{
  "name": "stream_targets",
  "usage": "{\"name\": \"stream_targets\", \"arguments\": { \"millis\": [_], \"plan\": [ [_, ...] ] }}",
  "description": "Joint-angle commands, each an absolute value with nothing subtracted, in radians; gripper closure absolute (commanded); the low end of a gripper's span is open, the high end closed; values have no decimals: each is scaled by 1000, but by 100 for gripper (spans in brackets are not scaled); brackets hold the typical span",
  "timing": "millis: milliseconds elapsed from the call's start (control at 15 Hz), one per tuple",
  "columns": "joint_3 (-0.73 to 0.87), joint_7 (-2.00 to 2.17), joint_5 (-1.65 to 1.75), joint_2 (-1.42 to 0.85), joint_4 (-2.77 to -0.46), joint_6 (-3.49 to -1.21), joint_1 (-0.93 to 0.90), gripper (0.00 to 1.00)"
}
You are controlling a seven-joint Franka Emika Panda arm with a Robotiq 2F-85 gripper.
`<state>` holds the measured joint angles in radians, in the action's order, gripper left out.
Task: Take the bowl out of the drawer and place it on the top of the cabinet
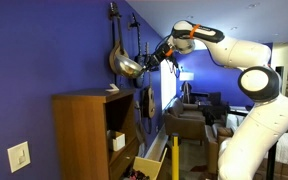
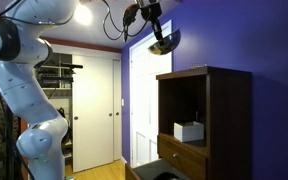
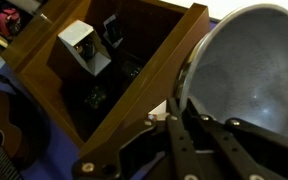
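The bowl (image 1: 129,66) is hanging tilted and high by the cabinet's edge, so my gripper should move the bowl outward over the cabinet's top (image 1: 96,93) and make it level before lowering it.
My gripper (image 1: 144,64) is shut on the rim of the shiny silver metal bowl (image 1: 128,67) and holds it tilted in the air, well above the brown wooden cabinet (image 1: 79,135). In an exterior view the bowl (image 2: 167,43) hangs above the cabinet's flat top (image 2: 199,72), with the gripper (image 2: 156,32) over it. In the wrist view the bowl (image 3: 249,70) fills the right side, its rim pinched between my fingers (image 3: 182,110), and the cabinet (image 3: 134,45) lies below. The pale wood drawer (image 1: 149,163) stands pulled open at the cabinet's base.
A white box (image 2: 189,131) sits on a cabinet shelf and also shows in the wrist view (image 3: 84,47). Guitars (image 1: 115,45) hang on the blue wall behind the cabinet. A leather armchair (image 1: 189,122) and a light switch (image 1: 19,157) are nearby. White closet doors (image 2: 94,105) stand beyond.
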<state>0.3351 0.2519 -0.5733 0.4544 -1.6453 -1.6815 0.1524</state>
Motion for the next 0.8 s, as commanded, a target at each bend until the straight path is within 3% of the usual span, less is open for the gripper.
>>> {"name": "stream_targets", "arguments": {
  "millis": [0, 67, 133, 533, 733],
  "plan": [
    [329, 244, -584, 447, -1637, -1671, 168, 91],
    [329, 242, -584, 446, -1637, -1671, 168, 91],
    [316, 265, -603, 444, -1644, -1682, 160, 98],
    [89, 424, -514, 369, -1616, -1893, 136, 98],
    [28, 539, -412, 291, -1549, -1878, 134, 98]
  ]
}}
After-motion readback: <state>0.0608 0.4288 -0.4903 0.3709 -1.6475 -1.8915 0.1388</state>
